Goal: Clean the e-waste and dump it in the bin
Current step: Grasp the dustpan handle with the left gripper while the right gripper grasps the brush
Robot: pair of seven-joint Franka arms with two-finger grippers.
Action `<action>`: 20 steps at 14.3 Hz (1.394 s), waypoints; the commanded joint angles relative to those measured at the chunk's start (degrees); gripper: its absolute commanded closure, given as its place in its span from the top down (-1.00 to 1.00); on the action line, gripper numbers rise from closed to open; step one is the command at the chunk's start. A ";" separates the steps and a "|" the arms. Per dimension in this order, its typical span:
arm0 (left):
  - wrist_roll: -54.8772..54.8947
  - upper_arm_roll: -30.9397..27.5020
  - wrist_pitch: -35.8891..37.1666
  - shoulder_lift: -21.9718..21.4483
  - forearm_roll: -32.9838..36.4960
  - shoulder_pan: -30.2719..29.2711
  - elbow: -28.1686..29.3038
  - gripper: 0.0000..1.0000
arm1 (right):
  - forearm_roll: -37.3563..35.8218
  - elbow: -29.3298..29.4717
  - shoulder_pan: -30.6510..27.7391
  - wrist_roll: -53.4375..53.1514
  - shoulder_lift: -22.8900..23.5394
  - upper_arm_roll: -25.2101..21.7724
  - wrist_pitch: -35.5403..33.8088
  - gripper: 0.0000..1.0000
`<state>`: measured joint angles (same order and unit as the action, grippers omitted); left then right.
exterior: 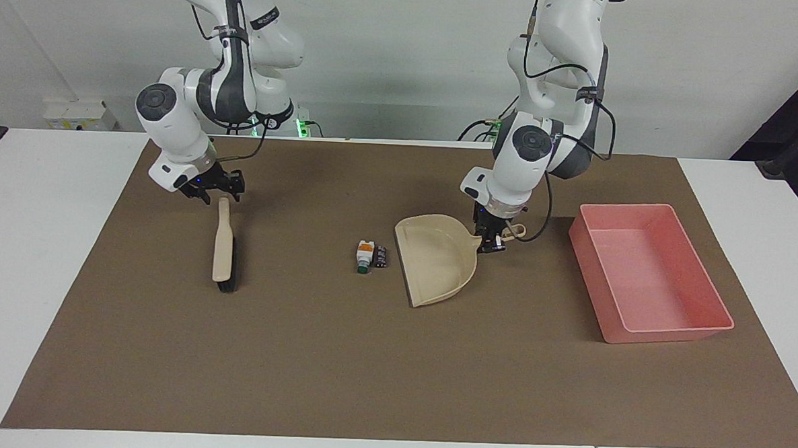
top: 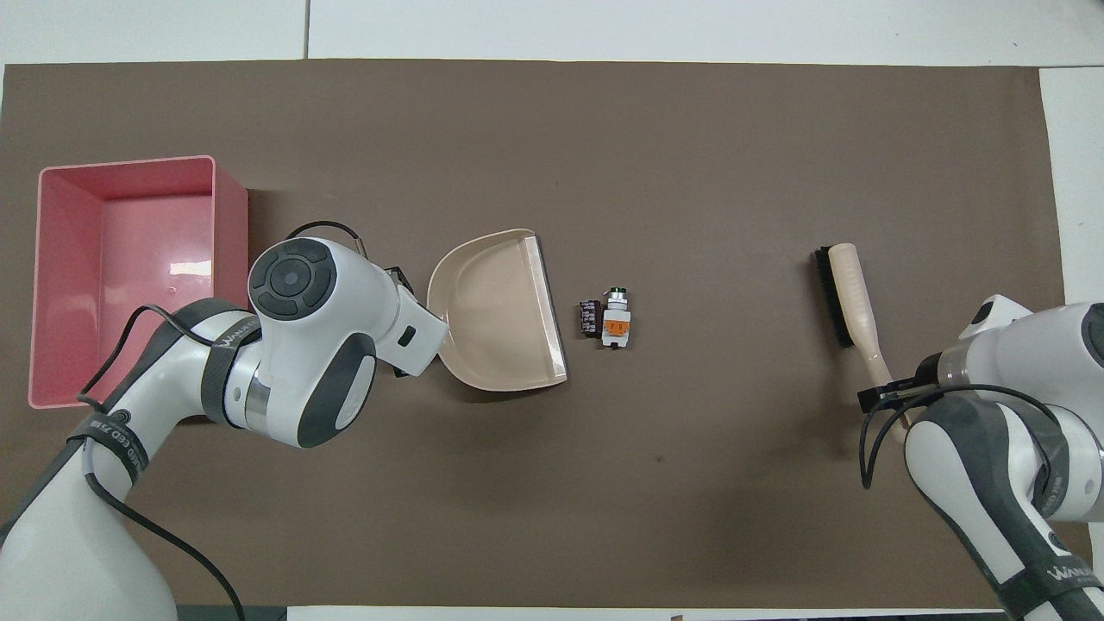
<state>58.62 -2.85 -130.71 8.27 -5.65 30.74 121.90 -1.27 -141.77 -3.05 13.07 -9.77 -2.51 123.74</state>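
Observation:
My gripper will sweep with the brush, and the dark cylinder [top: 591, 317] and white piece [top: 616, 319] will then separate and tumble into the dustpan, since they only touch.
The e-waste lies mid-mat: a white piece with orange band and green tip [exterior: 364, 255] [top: 616, 321] and a dark stubby cylinder [exterior: 381, 255] [top: 590, 317] touching it. A beige dustpan [exterior: 436, 258] [top: 498, 315] sits beside them, its lip close to the dark piece. My left gripper [exterior: 490, 241] is shut on the dustpan's handle; in the overhead view the wrist hides it. The pink bin [exterior: 625, 207] [top: 228, 216] stands at the left arm's end and holds nothing. My right gripper [exterior: 215, 190] [top: 888, 398] is open just over the handle end of a brush [exterior: 223, 243] [top: 849, 293].
A brown mat [exterior: 339, 369] covers the table. The brush lies flat at the right arm's end, bristles toward the middle. White table [exterior: 27, 248] borders the mat on both ends.

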 commanded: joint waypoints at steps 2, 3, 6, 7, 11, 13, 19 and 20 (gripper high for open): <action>0.62 -0.75 -0.51 -0.27 -0.59 0.99 0.44 -0.99 | 0.39 -1.40 -0.29 1.43 -1.39 0.14 0.97 0.32; 1.84 -0.75 -0.43 -0.27 -0.68 0.90 0.35 -0.99 | 0.39 -1.40 -0.29 1.43 -1.39 0.14 0.97 0.28; 5.53 -0.93 -0.77 -0.09 -0.68 0.46 0.09 -0.99 | 0.39 -1.40 -0.29 1.26 -1.39 0.14 0.97 0.18; 5.89 -0.93 -0.78 0.08 -0.59 0.37 0.00 -1.00 | 0.48 -1.40 -0.29 1.26 -1.39 0.14 0.97 0.15; 10.12 -1.01 -0.52 0.26 -0.59 0.20 -0.44 -1.00 | 0.48 -1.40 -0.29 1.08 -1.39 0.14 0.97 -0.19; 9.42 -1.10 0.53 0.26 -0.59 0.28 -0.96 -1.00 | 0.48 -1.40 -0.29 1.00 -1.39 0.14 0.97 -0.24; 4.76 -1.28 5.73 0.52 3.08 0.99 -3.60 -1.00 | 0.48 -1.31 -0.03 0.47 -1.39 0.14 0.97 -0.76; 3.10 -1.28 5.64 0.52 4.58 1.16 -3.60 -1.00 | 0.48 -1.14 1.10 -1.10 -1.39 0.14 1.06 -0.88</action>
<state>64.35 -3.51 -126.33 8.27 -3.65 30.93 119.58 -1.26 -141.89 -2.91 13.01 -9.91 -2.52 123.80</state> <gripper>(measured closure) 0.665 0.736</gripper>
